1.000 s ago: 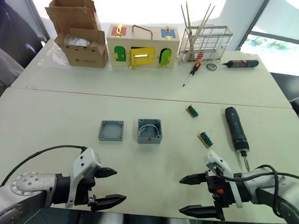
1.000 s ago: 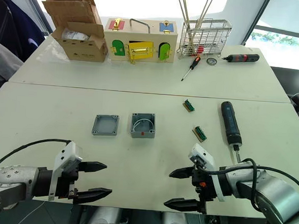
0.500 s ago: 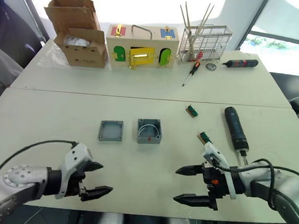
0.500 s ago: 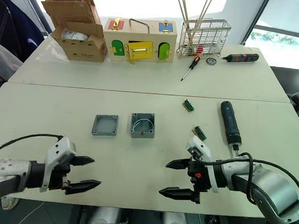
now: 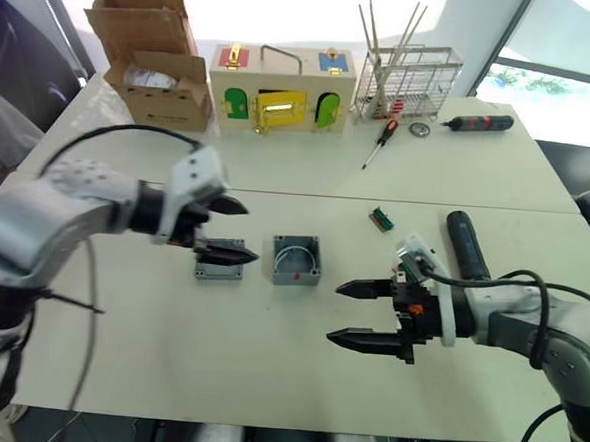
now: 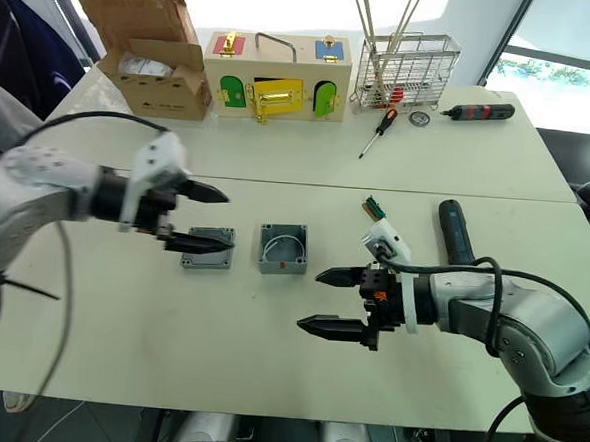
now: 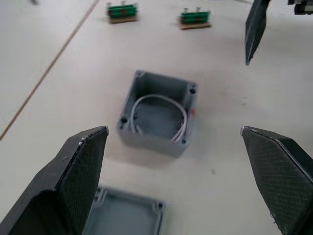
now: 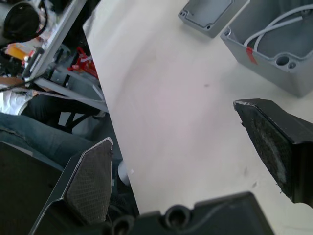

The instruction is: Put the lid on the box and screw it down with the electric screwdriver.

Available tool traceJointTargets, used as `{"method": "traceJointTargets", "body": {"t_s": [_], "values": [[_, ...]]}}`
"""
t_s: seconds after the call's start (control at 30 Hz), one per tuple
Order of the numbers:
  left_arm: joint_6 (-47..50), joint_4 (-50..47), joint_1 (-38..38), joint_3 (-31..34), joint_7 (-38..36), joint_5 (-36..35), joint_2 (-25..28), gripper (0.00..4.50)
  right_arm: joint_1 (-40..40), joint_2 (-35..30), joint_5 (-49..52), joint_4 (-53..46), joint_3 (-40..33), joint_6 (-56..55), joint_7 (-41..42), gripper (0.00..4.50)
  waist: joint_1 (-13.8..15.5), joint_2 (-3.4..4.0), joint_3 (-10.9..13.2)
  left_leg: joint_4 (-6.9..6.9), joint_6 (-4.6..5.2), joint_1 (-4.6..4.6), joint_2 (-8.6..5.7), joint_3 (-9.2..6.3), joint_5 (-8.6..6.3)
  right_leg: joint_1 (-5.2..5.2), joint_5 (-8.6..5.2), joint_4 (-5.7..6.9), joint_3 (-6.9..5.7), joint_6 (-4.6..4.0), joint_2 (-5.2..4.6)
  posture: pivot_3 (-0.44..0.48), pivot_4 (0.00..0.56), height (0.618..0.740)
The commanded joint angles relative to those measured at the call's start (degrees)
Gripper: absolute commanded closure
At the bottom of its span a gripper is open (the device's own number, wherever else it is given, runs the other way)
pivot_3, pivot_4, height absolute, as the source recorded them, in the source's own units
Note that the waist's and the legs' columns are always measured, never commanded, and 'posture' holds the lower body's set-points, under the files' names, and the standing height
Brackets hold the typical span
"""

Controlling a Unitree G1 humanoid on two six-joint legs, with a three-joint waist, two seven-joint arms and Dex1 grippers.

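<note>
The flat grey lid (image 5: pixel 220 271) should sit flush over the white wire (image 5: pixel 295 249) when I close the grey box, because the wire curls below the grey box's rim.
The grey box (image 5: pixel 296 260) stands open-topped in the middle of the table, with a white wire inside and a red mark on its near side. Left of it lies the flat grey lid (image 6: pixel 203 260). My left gripper (image 5: pixel 246 231) hovers open just above the lid, pointing toward the box (image 7: pixel 159 113). My right gripper (image 5: pixel 334 312) is open, empty and low over the table, a short way right of and nearer than the box. The thick black electric screwdriver (image 5: pixel 466 247) lies on the table behind my right arm.
At the back stand a cardboard box (image 5: pixel 154 67), a wooden box with coloured doors (image 5: pixel 281 88) and a wire rack (image 5: pixel 404 82). A small red-and-black screwdriver (image 5: pixel 383 141), a slim black-and-red driver (image 5: pixel 479 123) and a green terminal block (image 5: pixel 380 218) lie right of centre.
My left gripper has risen from the near table edge and moved forward to above the lid. My right gripper has moved forward and left toward the box. Both stayed open.
</note>
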Motion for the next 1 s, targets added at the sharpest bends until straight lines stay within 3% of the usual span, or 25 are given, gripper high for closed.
{"method": "traceJointTargets", "body": {"t_s": [0.03,0.17,0.6,0.7,0.93,1.0], "values": [[-0.32,1.97,-3.31,-5.64,-3.51,3.57,-1.96,0.02,-0.04,0.34,-0.71,-2.18,0.38,-1.15,-1.28,0.00,-0.40,0.01,0.00,0.10,0.01,-0.21,0.02,0.00,0.00,-0.20,-0.01,0.05,0.01,0.02,0.03,0.000,0.150,0.740],[-6.53,7.88,-3.88,-13.86,-6.84,11.55,-4.69,0.02,1.20,0.56,-1.77,-2.50,-0.58,-2.13,-2.89,0.00,-0.19,0.02,0.05,0.68,0.10,-0.51,0.19,-0.06,-0.05,-0.53,-0.04,0.32,0.04,0.10,0.28,0.000,0.150,0.740],[-13.90,16.74,-4.94,-16.90,-11.44,20.41,-13.00,0.02,4.15,4.36,-2.82,-3.95,0.62,-4.70,-8.82,0.00,0.95,0.01,0.06,0.91,0.29,-0.53,0.18,-0.20,-0.13,-0.39,0.00,0.38,0.06,0.18,0.33,0.000,0.150,0.740],[-16.81,19.62,-5.59,-17.33,-12.11,22.57,-15.22,0.75,5.39,5.06,-3.75,-4.12,0.69,-5.52,-9.89,0.00,1.24,0.01,0.06,0.91,0.30,-0.51,0.18,-0.21,-0.13,-0.38,0.00,0.40,0.05,0.18,0.34,0.000,0.150,0.740],[-20.92,23.24,-6.02,-17.98,-15.12,26.09,-17.41,4.31,8.17,5.77,-4.57,-5.24,-0.03,-6.49,-11.89,0.00,1.20,0.01,0.06,0.91,0.30,-0.52,0.19,-0.21,-0.13,-0.39,0.00,0.40,0.05,0.19,0.35,0.000,0.150,0.740],[-21.82,24.49,-6.36,-17.69,-16.03,26.55,-18.15,4.46,8.96,5.76,-4.82,-5.47,-0.40,-6.70,-12.27,0.00,1.26,0.01,0.06,0.91,0.29,-0.52,0.18,-0.20,-0.13,-0.39,0.00,0.40,0.05,0.19,0.35,0.000,0.150,0.740]]}}
